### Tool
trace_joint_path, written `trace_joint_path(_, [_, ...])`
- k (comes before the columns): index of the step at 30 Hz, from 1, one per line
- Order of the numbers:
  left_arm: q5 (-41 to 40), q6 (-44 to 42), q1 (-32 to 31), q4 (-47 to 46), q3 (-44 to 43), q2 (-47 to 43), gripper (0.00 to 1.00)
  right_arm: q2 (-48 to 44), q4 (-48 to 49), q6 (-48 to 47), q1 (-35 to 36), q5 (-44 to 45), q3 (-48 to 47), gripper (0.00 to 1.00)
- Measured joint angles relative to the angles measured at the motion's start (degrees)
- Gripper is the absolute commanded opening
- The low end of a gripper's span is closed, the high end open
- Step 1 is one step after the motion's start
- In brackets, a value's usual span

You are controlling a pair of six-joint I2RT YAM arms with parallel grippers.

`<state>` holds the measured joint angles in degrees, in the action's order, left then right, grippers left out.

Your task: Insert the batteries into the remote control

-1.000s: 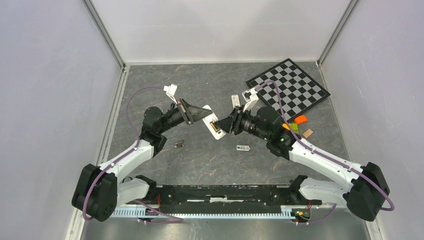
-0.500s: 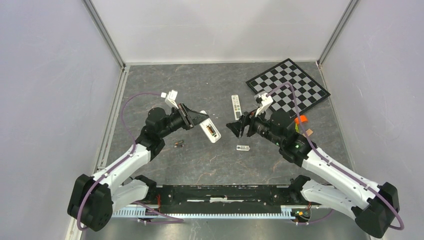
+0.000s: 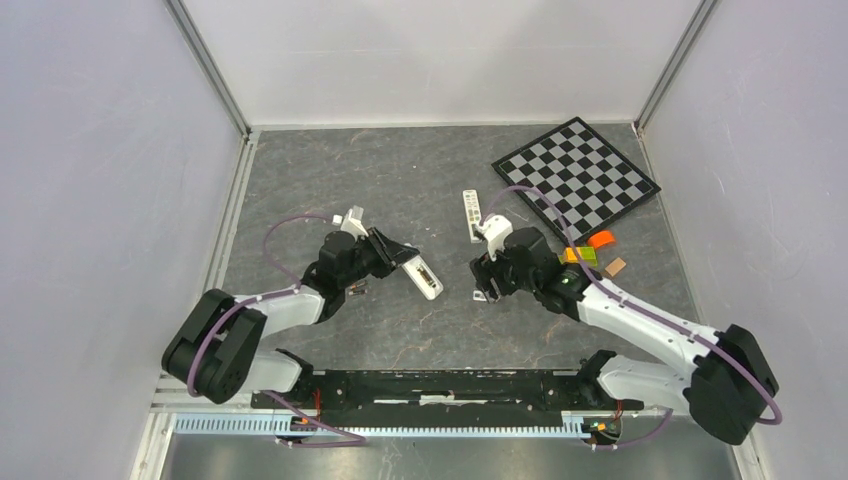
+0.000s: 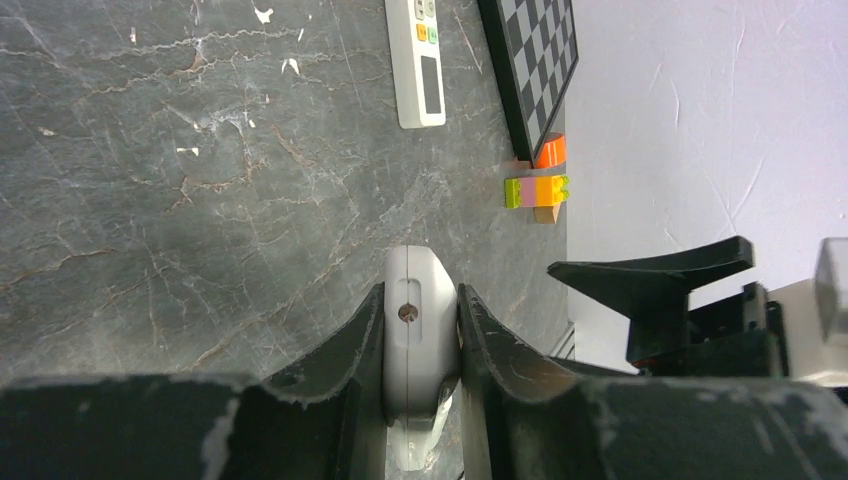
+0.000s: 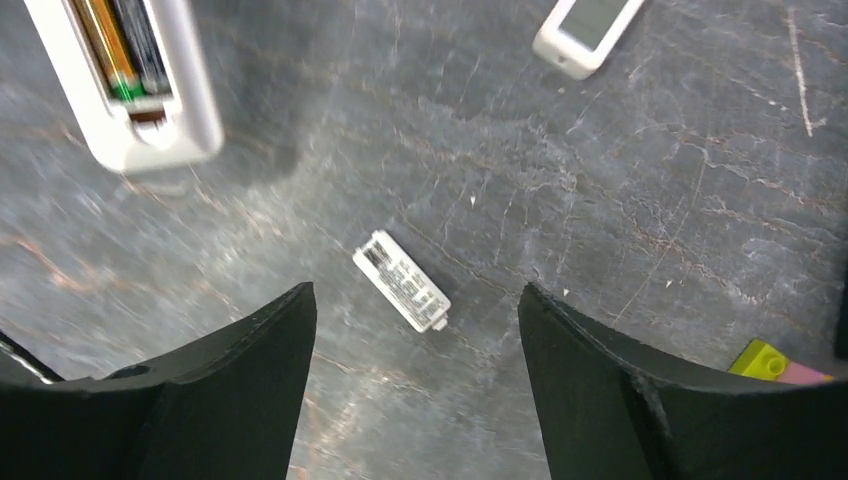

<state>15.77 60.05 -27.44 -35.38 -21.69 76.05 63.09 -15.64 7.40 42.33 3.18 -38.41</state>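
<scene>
Next, my right gripper turns in line with the white cover [image 5: 402,281] and grabs the cover's tab end [image 5: 429,309], because the cover lies at a slant to the gripper's open fingers.
My left gripper [image 4: 420,295] is shut on one end of the white remote [image 3: 421,275] and holds it low over the table. The remote's open compartment faces up in the right wrist view [image 5: 130,90], with two batteries [image 5: 120,45] lying in it side by side. A small dark cylinder pair [image 3: 357,288] lies on the table beside the left arm. My right gripper [image 5: 412,295] is open and empty. It hovers just above the small white cover piece [image 5: 402,281], to the right of the remote in the top view [image 3: 484,295].
A second white remote [image 3: 470,213] lies farther back and also shows in the left wrist view [image 4: 420,60]. A chessboard [image 3: 575,175] is at the back right. Coloured blocks [image 3: 590,250] sit by its near edge. Enclosure walls stand on three sides.
The right gripper has pulled away from the remote and come down over the cover piece. The left arm has drawn back and lowered the remote.
</scene>
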Motion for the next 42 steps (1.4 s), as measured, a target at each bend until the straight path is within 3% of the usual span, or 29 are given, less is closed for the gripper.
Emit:
trace_joint_path(9, [-2.8, 1.6, -1.0, -5.1, -1.1, 6.6, 0.02, 14.0, -3.6, -16.4, 0.0, -5.2, 0.4, 0.74])
trace_joint_path(15, [-3.7, 2.4, -1.9, -6.9, -1.7, 10.5, 0.02, 16.1, -4.6, -19.9, 0.0, -6.2, 0.3, 0.69])
trace_joint_path(26, [-3.7, 2.5, -2.1, -8.6, -2.1, 11.5, 0.02, 21.7, -3.5, -21.4, -0.5, -8.5, -3.5, 0.4])
trace_joint_path(31, [-3.7, 2.5, -2.1, -8.5, -2.1, 11.3, 0.02, 23.3, -3.3, -21.2, -1.5, -9.6, -4.8, 0.33])
trace_joint_path(34, [-3.7, 2.5, -2.1, -8.4, -2.1, 10.9, 0.02, 23.5, -3.8, -21.1, -1.6, -9.6, -5.2, 0.33])
trace_joint_path(38, [-3.7, 2.5, -2.1, -8.5, -2.1, 10.6, 0.02, 23.7, -4.4, -20.1, -1.6, -9.0, -5.6, 0.57])
trace_joint_path(42, [-3.7, 2.5, -2.1, -8.4, -2.1, 10.6, 0.03, 23.8, -5.3, -19.4, -1.7, -8.1, -5.9, 0.59])
